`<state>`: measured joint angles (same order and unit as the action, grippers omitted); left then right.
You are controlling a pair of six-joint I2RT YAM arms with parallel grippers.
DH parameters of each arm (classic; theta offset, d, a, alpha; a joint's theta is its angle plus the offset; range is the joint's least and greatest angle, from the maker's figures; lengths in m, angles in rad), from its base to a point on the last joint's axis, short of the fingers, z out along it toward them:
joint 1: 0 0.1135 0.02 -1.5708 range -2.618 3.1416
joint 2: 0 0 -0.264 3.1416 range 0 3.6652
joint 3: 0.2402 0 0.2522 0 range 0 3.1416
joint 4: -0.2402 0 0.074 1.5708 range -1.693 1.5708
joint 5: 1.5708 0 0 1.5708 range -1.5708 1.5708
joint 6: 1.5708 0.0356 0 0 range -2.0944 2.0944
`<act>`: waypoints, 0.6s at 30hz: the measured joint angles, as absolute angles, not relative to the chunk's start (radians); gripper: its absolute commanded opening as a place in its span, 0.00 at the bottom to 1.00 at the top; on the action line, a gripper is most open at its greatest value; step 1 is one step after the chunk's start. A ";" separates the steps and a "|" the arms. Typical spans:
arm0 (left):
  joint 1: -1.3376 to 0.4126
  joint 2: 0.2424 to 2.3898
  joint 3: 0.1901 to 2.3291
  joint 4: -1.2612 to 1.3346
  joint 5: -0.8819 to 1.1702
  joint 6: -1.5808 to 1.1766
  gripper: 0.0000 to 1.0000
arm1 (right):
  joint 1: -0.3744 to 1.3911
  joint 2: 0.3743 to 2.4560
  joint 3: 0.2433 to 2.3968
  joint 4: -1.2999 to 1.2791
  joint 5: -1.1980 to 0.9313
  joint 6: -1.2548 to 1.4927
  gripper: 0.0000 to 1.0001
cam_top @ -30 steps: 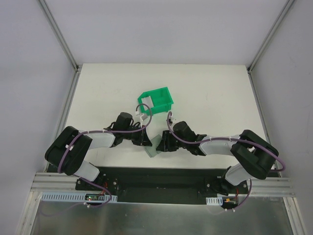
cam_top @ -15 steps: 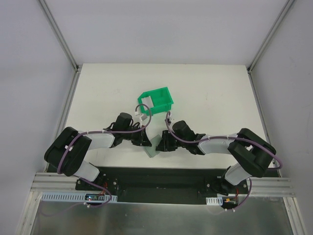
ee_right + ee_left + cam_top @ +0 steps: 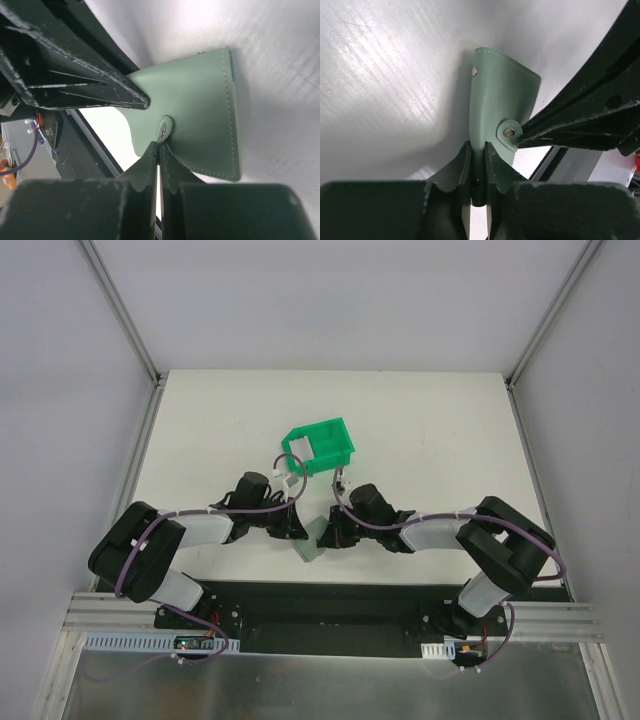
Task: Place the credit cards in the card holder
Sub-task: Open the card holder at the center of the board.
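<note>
My right gripper is to free the tab and hold its end before my left gripper opens the cover, because the clasp tab is over the card holder's cover.
The grey-green card holder is held between both grippers near the table's front edge. My left gripper is shut on one edge of the card holder, with its fingertips pinching the leaf. My right gripper is shut on the small clasp tab of the card holder. A pale whitish credit card stands inside the green bin. No tan-orange card is in view.
The bright green plastic bin sits just behind the grippers, mid-table. The black base rail runs along the near edge, right below the card holder. The right gripper's fingers cross the left wrist view.
The right gripper has crept slightly left toward the left gripper. The card holder stays pinched between the two. The left arm has barely moved.
</note>
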<state>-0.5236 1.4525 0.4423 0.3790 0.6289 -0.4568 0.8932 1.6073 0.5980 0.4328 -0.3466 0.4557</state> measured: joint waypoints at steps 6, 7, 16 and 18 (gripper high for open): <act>-0.525 1.452 0.442 0.348 0.584 -0.509 0.00 | 0.892 1.618 0.599 0.478 -0.435 0.369 0.01; -0.525 1.452 0.442 0.342 0.579 -0.517 0.00 | 0.892 1.618 0.599 0.482 -0.448 0.356 0.01; -0.545 1.449 0.444 0.321 0.514 -0.592 0.00 | 0.902 1.620 0.603 0.437 -0.582 0.226 0.18; -0.545 1.440 0.444 0.312 0.506 -0.595 0.00 | 0.902 1.617 0.603 0.412 -0.584 0.208 0.32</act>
